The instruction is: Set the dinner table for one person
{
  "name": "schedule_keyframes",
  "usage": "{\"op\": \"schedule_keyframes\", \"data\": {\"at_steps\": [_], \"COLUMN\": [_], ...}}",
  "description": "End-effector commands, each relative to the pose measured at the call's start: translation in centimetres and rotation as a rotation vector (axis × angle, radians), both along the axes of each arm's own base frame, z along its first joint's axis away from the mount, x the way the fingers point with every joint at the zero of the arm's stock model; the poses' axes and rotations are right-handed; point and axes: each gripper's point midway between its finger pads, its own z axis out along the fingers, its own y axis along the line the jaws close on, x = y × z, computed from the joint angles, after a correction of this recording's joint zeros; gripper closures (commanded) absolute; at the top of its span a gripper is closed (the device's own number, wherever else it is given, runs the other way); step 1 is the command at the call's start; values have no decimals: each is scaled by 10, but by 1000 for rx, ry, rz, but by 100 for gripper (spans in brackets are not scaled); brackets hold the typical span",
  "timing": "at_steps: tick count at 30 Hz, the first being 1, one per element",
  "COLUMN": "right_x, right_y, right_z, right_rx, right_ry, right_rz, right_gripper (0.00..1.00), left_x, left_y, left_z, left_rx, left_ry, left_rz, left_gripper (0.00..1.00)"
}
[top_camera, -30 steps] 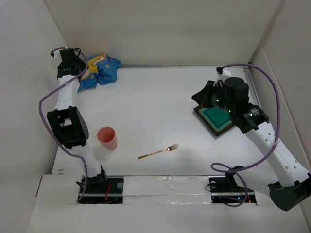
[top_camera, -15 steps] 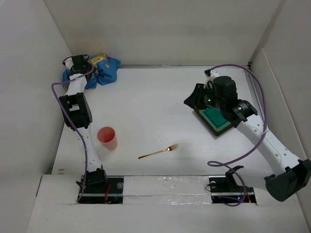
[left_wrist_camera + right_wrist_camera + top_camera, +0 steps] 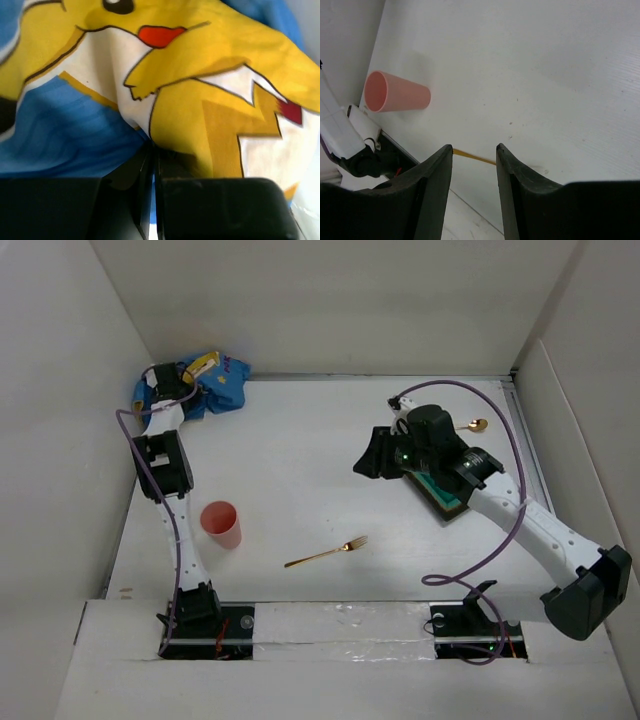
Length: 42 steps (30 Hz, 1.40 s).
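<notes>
The blue cloth mat [image 3: 224,385] is crumpled up a long way from my right gripper. My left gripper should drag it toward the table's middle [image 3: 305,445] before both grippers spread it out.
The dinner table [image 3: 300,455] is a wide white top. In the far left corner lies a crumpled blue cloth mat [image 3: 205,388] with a yellow cartoon print [image 3: 210,100]. My left gripper [image 3: 163,380] is shut on a fold of it [image 3: 152,147]. Over the table's middle right, my right gripper [image 3: 368,458] hangs open and holds nothing [image 3: 474,147]. A gold fork [image 3: 327,554] lies near the front, and its handle [image 3: 472,157] shows just past the right fingertips. A pink cup [image 3: 221,524] stands at the front left [image 3: 397,92].
A dark-rimmed square tray with a green inside [image 3: 443,498] sits under the right forearm. A gold spoon [image 3: 473,425] lies on the table behind that tray. White walls close in the table on the left, back and right.
My left arm reached down onto the cloth mat, and its jaws closed on a fold. My right arm swung left off the green tray, its jaws opened, and the spoon came into view.
</notes>
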Motion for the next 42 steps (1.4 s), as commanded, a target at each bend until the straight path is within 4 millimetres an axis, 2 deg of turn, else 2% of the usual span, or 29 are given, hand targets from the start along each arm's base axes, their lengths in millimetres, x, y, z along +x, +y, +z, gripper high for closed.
{"op": "schedule_keyframes", "data": {"at_steps": [1, 2, 3, 5, 6, 7, 8, 9, 11, 13, 14, 16, 18, 19, 20, 22, 23, 24, 25, 27, 28, 30, 32, 33, 34, 36, 37, 38, 42], "right_x": [9, 11, 14, 19, 21, 23, 26, 27, 33, 36, 39, 41, 39, 39, 37, 37, 35, 34, 31, 27, 24, 21, 17, 17, 15, 14, 12, 11, 3], "right_y": [11, 13, 15, 17, 18, 19, 19, 18, 14, 12, 9, 5, 4, 4, 2, -4, -6, -7, -8, -11, -12, -14, -18, -20, -21, -24, -25, -25, -25], "right_z": [27, 25, 27, 29, 30, 33, 37, 38, 43, 47, 45, 42, 42, 41, 36, 32, 27, 24, 26, 19, 23, 22, 23, 25, 22, 24, 22, 22, 22], "right_rx": [61, 62, 66, 67, 62, 63, 57, 56, 62, 69, 66, 59, 59, 61, 58, 56, 53, 51, 58, 58, 67, 65, 64, 65, 56, 57, 55, 61, 61], "right_ry": [-75, -75, -83, -96, -106, -115, -140, -143, -162, -174, -170, -160, -159, -160, -150, -145, -131, -123, -131, -117, -125, -122, -126, -133, -125, -129, -124, -121, -113], "right_rz": [-5, -3, -3, -6, -2, -4, -2, -8, -24, -35, -45, -51, -47, -48, -51, -77, -83, -86, -87, -91, -89, -92, -101, -105, -107, -116, -117, -118, -107], "right_gripper": [54, 55, 55, 55, 55, 55, 55, 55, 55, 51, 46, 42, 38, 38, 42, 64, 89, 97, 100, 100, 100, 100, 100, 100, 100, 99, 99, 98, 96], "left_x": [13, 5, 1, -15, -21, -29, -49, -52, -73, -92, -98, -111, -120, -127, -133, -144, -147, -149, -158, -162, -167, -173, -166, -167, -167, -171, -172, -174, -172], "left_y": [-80, -96, -126, -159, -174, -202, -231, -246, -271, -304, -313, -328, -331, -328, -328, -305, -295, -278, -261, -232, -221, -202, -196, -198, -199, -195, -196, -206, -218], "left_z": [88, 105, 113, 128, 132, 134, 134, 134, 130, 124, 124, 134, 150, 169, 177, 187, 184, 179, 167, 145, 128, 109, 90, 96, 74, 60, 46, 42, 28], "left_rx": [-24, -22, -28, -35, -37, -43, -59, -62, -61, -67, -66, -81, -92, -80, -62, 37, 72, 114, 114, 112, 148, 216, 302, 322, 340, 379, 382, 361, 346], "left_ry": [-203, -237, -254, -281, -285, -283, -272, -271, -249, -223, -216, -222, -247, -275, -285, -275, -258, -230, -193, -135, -95, -8, 91, 91, 157, 239, 266, 259, 244], "left_rz": [-187, -215, -266, -325, -352, -400, -448, -473, -516, -586, -612, -659, -685, -685, -684, -614, -575, -497, -457, -399, -383, -357, -408, -445, -487, -533, -559, -624, -711], "left_gripper": [100, 100, 100, 100, 100, 100, 100, 100, 100, 79, 58, 46, 41, 40, 41, 43, 44, 45, 47, 48, 49, 51, 53, 53, 52, 49, 48, 47, 44]}}
